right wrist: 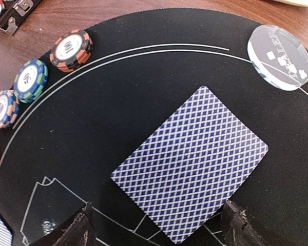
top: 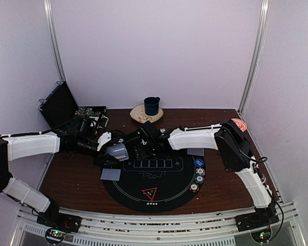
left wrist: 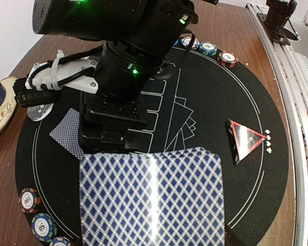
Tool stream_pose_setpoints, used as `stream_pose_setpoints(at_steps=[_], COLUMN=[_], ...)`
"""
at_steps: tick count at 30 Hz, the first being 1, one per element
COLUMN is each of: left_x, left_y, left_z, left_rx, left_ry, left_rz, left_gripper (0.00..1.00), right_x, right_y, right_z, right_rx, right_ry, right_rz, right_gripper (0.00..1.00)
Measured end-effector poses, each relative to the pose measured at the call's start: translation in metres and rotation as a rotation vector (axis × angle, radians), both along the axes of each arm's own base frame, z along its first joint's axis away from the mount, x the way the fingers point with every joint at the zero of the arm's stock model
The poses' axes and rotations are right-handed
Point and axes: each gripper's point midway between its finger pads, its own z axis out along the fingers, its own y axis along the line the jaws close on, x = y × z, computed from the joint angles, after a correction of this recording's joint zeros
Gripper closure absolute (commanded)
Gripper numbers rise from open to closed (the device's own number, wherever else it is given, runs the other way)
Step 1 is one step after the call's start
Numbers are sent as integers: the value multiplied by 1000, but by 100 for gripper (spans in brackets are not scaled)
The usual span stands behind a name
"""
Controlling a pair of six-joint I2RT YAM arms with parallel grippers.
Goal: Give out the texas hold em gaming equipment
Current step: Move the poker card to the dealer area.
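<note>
The face-down card (right wrist: 190,161) is at an angle to the white lines. Next, I nudge the card's near corner (right wrist: 176,233) around with my right gripper, and then push the card toward the lines.
My left gripper (top: 114,149) is shut on a stack of blue-diamond-backed playing cards (left wrist: 151,197), held above the black round mat (top: 167,197); the stack hides its fingers. My right gripper (right wrist: 156,228) is open, its two dark fingertips (right wrist: 72,230) low over the mat on either side of the near corner of a single face-down card (right wrist: 190,164). A clear dealer button disc (right wrist: 280,50) lies beyond that card. Striped poker chips (right wrist: 71,49) line the mat's edge. The red-edged black triangle marker (top: 149,193) lies at the mat's near side.
A dark blue mug (top: 152,105) stands on a pale patterned dish (top: 139,114) at the back. An open black case (top: 59,105) holding chips sits at the back left. Loose cards lie at the mat's left (top: 111,174) and right (top: 196,151).
</note>
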Motion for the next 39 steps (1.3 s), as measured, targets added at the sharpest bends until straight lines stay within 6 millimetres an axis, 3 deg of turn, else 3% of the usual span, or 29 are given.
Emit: stream_pose_setpoints(at_steps=[10, 21, 29, 35, 39], left_x=[0, 0, 0, 0, 0], left_y=[0, 0, 0, 0, 0], left_z=[0, 0, 0, 0, 0], left_rx=[0, 0, -1, -1, -2], left_ry=[0, 0, 0, 1, 1], left_rz=[0, 0, -1, -1, -2], left_gripper=[97, 97, 97, 97, 97], right_x=[9, 35, 37, 22, 9], right_y=[0, 9, 9, -16, -35], right_z=[1, 2, 3, 7, 20], right_rx=[39, 70, 47, -21, -52], right_ry=[25, 13, -4, -4, -11], right_rz=[-35, -16, 1, 17, 24], right_gripper=[15, 17, 14, 13, 13])
